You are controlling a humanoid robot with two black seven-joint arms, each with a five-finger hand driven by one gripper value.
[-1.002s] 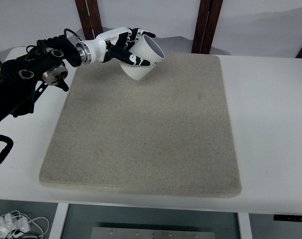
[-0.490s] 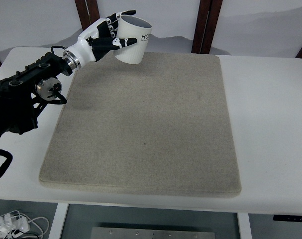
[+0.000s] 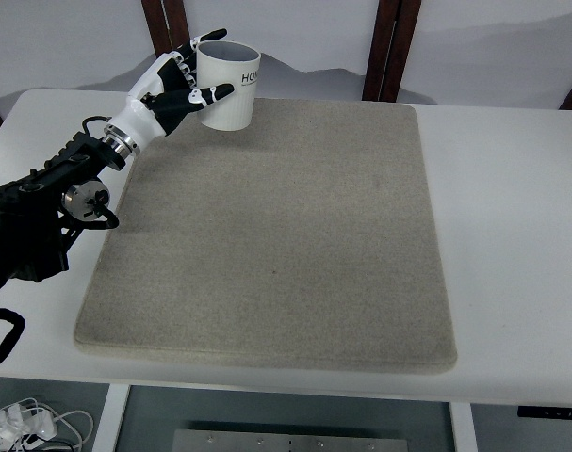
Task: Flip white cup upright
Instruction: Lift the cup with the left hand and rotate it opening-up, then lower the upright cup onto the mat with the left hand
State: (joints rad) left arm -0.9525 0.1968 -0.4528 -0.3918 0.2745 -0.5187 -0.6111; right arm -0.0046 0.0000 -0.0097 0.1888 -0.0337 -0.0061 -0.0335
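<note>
The robot's left gripper should go on lowering the cup until its base touches the mat, as the white cup's opening (image 3: 229, 51) faces up over the open grey mat (image 3: 223, 184).
A white cup (image 3: 228, 89) with dark lettering is held nearly upright, mouth up, over the far left corner of the grey mat (image 3: 276, 235). My left hand (image 3: 184, 85), white with black joints, is wrapped around the cup's left side, fingers curled over its wall. The left arm reaches in from the lower left. Whether the cup's base touches the mat or hovers above it I cannot tell.
The mat lies on a white table (image 3: 512, 217). Dark wooden posts (image 3: 387, 47) rise behind the table's far edge. Cables (image 3: 26, 422) lie on the floor at the lower left.
The left hand has turned the cup from tilted with its mouth facing right to nearly upright. Hand and cup shifted left and toward the far edge.
</note>
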